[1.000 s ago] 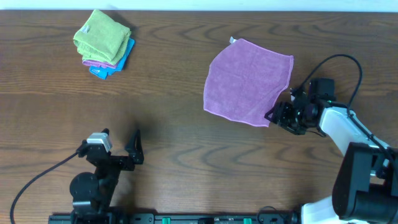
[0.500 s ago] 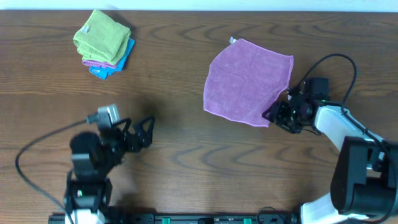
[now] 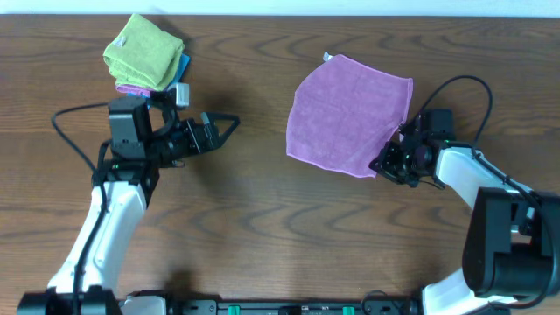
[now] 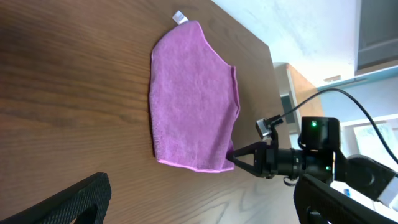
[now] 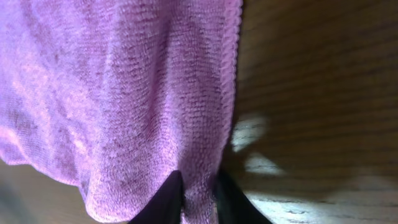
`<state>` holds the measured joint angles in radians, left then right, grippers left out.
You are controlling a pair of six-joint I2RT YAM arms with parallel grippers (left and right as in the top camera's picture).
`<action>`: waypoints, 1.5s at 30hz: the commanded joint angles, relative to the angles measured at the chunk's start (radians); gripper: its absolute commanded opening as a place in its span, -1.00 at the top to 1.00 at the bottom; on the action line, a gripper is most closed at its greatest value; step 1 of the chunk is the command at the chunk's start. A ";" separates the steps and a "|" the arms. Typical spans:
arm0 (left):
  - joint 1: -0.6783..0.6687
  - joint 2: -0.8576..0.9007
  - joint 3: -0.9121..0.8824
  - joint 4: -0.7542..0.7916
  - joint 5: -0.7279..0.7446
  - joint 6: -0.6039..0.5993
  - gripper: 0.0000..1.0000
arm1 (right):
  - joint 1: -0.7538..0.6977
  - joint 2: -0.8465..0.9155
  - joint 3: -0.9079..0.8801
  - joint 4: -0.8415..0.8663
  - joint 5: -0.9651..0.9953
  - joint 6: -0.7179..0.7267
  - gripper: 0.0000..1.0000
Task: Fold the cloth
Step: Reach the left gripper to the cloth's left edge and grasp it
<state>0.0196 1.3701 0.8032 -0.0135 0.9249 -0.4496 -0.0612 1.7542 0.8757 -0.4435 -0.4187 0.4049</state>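
Note:
The lilac cloth's other near corner lies free opposite my right gripper's pinch (image 3: 371, 171), so my left gripper should keep moving toward that corner (image 3: 290, 151) and close on it.
The lilac cloth (image 3: 348, 112) lies spread flat on the right half of the table, also seen in the left wrist view (image 4: 193, 109) and filling the right wrist view (image 5: 118, 93). My right gripper (image 3: 382, 164) is at the cloth's near right corner, shut on a pinch of its edge (image 5: 200, 186), with the cloth bunched between the two dark fingers. My left gripper (image 3: 229, 127) hovers open over bare table, well left of the cloth, pointing toward it. Nothing is between its fingers (image 4: 68, 202).
A stack of folded cloths, lime-green on top (image 3: 142, 52) with blue (image 3: 179, 72) under it, sits at the far left, just behind the left arm. The table's far edge (image 3: 280, 16) runs close behind both.
The left arm has swung up from the front edge toward the table's middle left, gripper still open. The right gripper has closed on the cloth's near right corner.

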 commanded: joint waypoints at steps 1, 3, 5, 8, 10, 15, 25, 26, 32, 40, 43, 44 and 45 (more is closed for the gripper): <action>-0.002 0.044 0.021 0.004 0.050 -0.019 -0.90 | 0.011 0.013 -0.006 0.002 0.019 0.002 0.81; -0.002 0.058 0.021 0.011 0.006 -0.069 -0.90 | 0.011 0.013 -0.006 0.004 0.019 0.002 0.97; -0.003 0.066 0.021 0.023 -0.044 -0.165 -0.90 | 0.011 0.013 -0.006 0.005 0.018 0.002 0.97; -0.012 0.080 0.021 0.061 -0.072 -0.204 -0.90 | 0.011 0.013 -0.006 0.006 0.019 0.002 0.98; -0.029 0.095 0.021 0.077 -0.090 -0.242 -0.90 | 0.010 0.013 -0.006 0.006 0.019 0.002 0.97; -0.096 0.180 0.024 0.165 -0.106 -0.297 -0.90 | 0.010 0.013 -0.006 0.006 0.018 0.003 0.98; -0.194 0.415 0.107 0.240 -0.121 -0.343 -0.90 | 0.010 0.013 -0.006 -0.002 -0.012 0.006 0.98; -0.203 0.432 0.117 0.254 -0.120 -0.344 -0.90 | 0.010 0.013 -0.006 -0.005 -0.013 0.006 0.97; -0.249 0.459 0.123 0.332 -0.161 -0.359 -0.91 | 0.010 0.013 -0.006 -0.032 -0.013 0.006 0.97; -0.294 0.491 0.124 0.338 -0.241 -0.427 -0.98 | 0.010 0.013 -0.006 -0.047 -0.013 0.010 0.97; -0.309 0.512 0.126 0.345 -0.249 -0.444 -0.98 | 0.010 0.013 -0.006 -0.047 -0.012 0.010 0.98; -0.314 0.518 0.126 0.346 -0.253 -0.449 -0.98 | 0.010 0.013 -0.006 -0.047 -0.012 0.010 0.97; -0.320 0.523 0.126 0.348 -0.253 -0.449 -0.98 | 0.010 0.013 -0.006 -0.047 -0.012 0.010 0.97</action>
<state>-0.2852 1.8690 0.9024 0.3260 0.6983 -0.8772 -0.0612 1.7599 0.8757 -0.4850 -0.4343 0.4103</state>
